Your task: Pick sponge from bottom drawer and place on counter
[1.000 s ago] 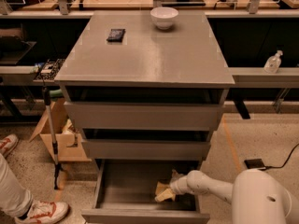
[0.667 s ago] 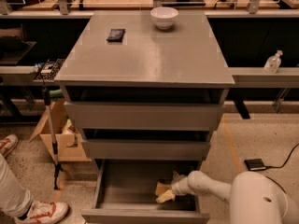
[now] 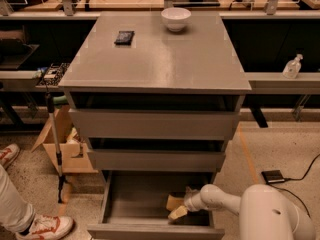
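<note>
My gripper will lift the sponge (image 3: 178,212) out, and I expect the drawer to be empty then, since the dark drawer's bottom (image 3: 138,197) shows clear around the sponge.
The bottom drawer (image 3: 125,219) of the grey cabinet is pulled open. The pale yellow sponge (image 3: 173,201) lies inside it, towards the right. My white arm reaches in from the lower right, and my gripper (image 3: 183,207) is down in the drawer right at the sponge, touching or almost touching it. The counter (image 3: 165,59), the cabinet's flat grey top, is well above the gripper.
A white bowl (image 3: 176,19) and a small black object (image 3: 124,37) sit at the back of the counter. The two upper drawers (image 3: 155,125) overhang the open one. A person's leg and shoes (image 3: 30,224) are at the lower left, beside a cardboard box (image 3: 62,144).
Almost nothing differs. My arm and gripper stay in the bottom drawer at the sponge, shifted at most slightly left.
</note>
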`<state>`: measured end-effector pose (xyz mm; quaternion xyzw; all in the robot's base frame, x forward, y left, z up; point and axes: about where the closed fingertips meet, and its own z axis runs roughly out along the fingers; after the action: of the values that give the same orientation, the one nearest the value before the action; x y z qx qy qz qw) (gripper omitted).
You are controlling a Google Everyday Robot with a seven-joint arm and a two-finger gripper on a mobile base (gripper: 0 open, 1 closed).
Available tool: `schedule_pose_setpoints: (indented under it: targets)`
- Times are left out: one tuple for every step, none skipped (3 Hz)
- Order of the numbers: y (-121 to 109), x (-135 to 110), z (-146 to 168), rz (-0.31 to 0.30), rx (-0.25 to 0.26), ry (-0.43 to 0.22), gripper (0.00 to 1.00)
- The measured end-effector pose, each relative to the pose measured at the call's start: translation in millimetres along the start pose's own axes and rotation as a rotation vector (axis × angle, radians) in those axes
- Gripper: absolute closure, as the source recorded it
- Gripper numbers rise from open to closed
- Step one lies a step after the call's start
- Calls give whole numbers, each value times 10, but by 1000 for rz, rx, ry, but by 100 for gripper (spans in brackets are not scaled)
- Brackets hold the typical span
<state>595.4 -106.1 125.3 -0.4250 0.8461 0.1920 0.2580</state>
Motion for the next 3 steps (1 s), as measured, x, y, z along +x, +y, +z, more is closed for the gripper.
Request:
schedule_pose_setpoints:
  targets:
    - [34, 110, 64, 12, -13, 23, 0]
    - [67, 189, 86, 21, -22, 32, 17]
    - [90, 193, 60, 17, -22, 32, 39]
